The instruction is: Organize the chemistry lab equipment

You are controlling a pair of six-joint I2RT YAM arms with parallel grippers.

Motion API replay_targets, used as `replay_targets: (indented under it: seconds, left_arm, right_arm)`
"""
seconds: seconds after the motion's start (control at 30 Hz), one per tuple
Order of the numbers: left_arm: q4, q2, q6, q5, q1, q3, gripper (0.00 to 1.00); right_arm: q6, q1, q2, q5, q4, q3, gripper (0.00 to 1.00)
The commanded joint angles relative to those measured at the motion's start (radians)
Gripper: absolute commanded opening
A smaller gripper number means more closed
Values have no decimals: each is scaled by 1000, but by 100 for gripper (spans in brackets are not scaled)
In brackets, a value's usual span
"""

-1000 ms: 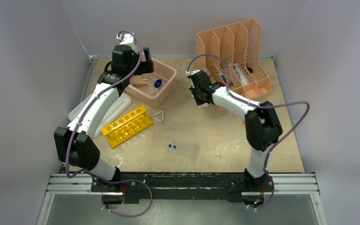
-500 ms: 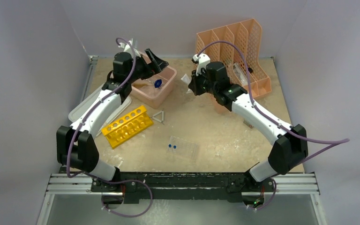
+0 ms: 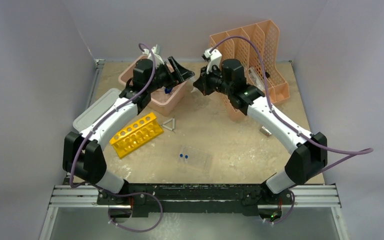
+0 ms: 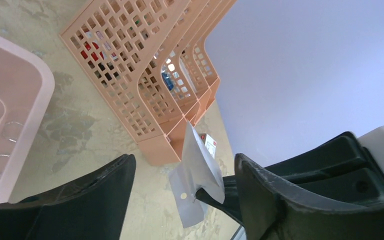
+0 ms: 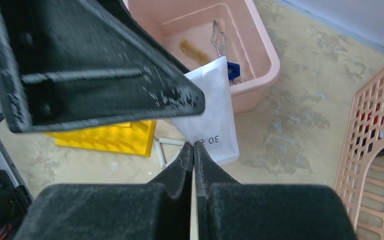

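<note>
The white packet fills my right gripper. My left gripper should take the packet and put it into the pink tub before my right gripper picks up the wire triangle.
My right gripper is shut on the lower edge of a small white packet and holds it in the air between the pink tub and the peach file holder. My left gripper is open, with one jaw on each side of the packet and not touching it. In the top view the two grippers meet tip to tip. Metal tongs and a blue piece lie in the tub. The yellow rack, wire triangle, clear tray and blue-capped vials lie on the table.
The pink tub stands at the back left under the left arm, its grey lid beside it. The peach file holder stands at the back right with items in its slots. A small box lies on the right.
The right gripper rose from the file holder's base and carried the white packet left. The left gripper swung right from over the tub until its open jaws came around the packet.
</note>
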Motion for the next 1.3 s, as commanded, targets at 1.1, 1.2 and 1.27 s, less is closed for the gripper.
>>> replay_targets:
  seconds: [1.1,1.2,1.27]
  left_arm:
    - [-557,297,380,-108,275,409,0]
    - [-588,388,380,-46,286,461,0]
    - [-591,431,381,-19,288,483,0]
  right_arm:
    - [6,-3,100,16,-35,74,64]
    - [-3,-4,118,25,-54,78,64]
    - [-11,-3,130,37,-66,86,64]
